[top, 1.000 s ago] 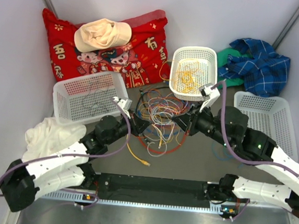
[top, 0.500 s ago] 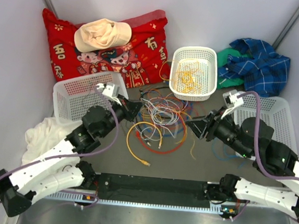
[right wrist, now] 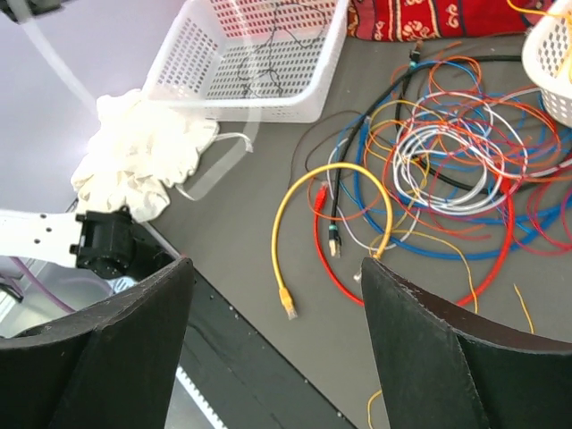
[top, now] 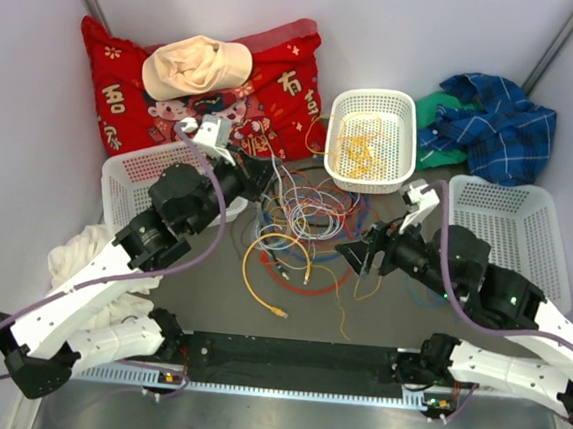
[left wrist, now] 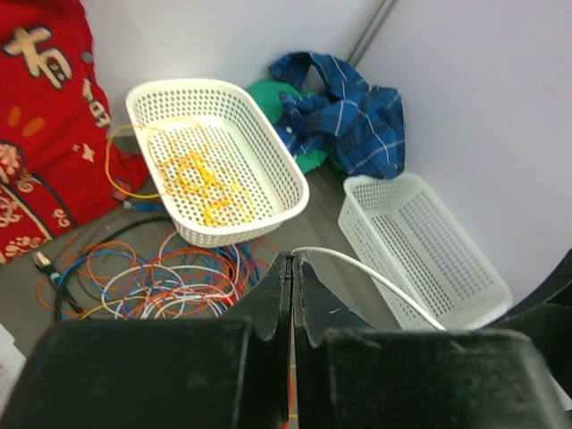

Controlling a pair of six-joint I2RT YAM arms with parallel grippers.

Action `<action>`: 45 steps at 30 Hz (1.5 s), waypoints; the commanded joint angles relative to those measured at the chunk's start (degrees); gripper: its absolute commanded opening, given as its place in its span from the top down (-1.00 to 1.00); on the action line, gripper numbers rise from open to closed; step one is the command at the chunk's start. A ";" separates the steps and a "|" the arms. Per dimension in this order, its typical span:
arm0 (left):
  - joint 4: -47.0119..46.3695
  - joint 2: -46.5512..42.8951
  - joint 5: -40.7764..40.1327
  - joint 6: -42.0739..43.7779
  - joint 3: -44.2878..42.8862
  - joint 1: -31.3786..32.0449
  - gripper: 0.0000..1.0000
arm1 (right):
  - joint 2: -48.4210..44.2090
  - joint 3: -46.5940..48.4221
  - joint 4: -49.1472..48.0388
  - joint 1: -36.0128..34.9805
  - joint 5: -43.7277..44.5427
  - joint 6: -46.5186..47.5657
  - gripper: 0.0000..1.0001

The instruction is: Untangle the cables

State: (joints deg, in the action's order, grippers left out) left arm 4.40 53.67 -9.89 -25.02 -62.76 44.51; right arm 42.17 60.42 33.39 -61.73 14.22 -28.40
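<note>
The white cable keeps a hooked bend point(right wrist: 243, 141) even in the air, so it will stay arched and curled when I carry it with my right gripper.
The cables point(top: 306, 221) lie as a loose tangle of red, blue, white, orange and yellow loops in the middle of the table; they also show in the right wrist view point(right wrist: 447, 152) and the left wrist view point(left wrist: 170, 277). My left gripper point(top: 263, 175) is raised over the tangle's far left side, shut on a thin white cable point(left wrist: 375, 279) that runs off to the right from its tips point(left wrist: 295, 257). My right gripper point(top: 347, 252) hangs at the tangle's near right edge, open and holding nothing point(right wrist: 275, 265). A yellow cable with a plug point(right wrist: 284, 239) lies below it.
A white basket point(top: 375, 95) with yellow wires stands beyond the tangle. A second white basket point(top: 119, 175) stands at the left and a third point(top: 529, 196) at the right. A red cushion point(top: 127, 90), a white cloth point(top: 87, 262) and a blue plaid cloth point(top: 496, 117) lie around them.
My right gripper has opened and come back toward the tangle; a thin yellow wire now lies loose on the table near it. The left gripper rose up and back, still shut, drawing the white cable.
</note>
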 commanded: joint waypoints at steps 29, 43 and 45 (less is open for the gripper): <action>-4.68 -1.28 19.41 -6.28 3.61 0.14 1.00 | 13.20 6.72 -20.92 2.41 1.50 11.53 1.00; 15.01 -10.94 -23.15 -12.59 14.06 0.05 -0.98 | 10.65 18.85 5.62 31.71 6.53 1.08 1.00; 15.63 -12.44 -23.68 -14.62 16.52 0.05 -0.98 | 11.43 18.68 7.65 36.92 6.43 -0.07 1.00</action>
State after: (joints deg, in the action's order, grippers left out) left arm 16.34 45.06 -23.92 -35.33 -49.67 44.66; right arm 52.95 77.08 34.06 -33.85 19.81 -24.23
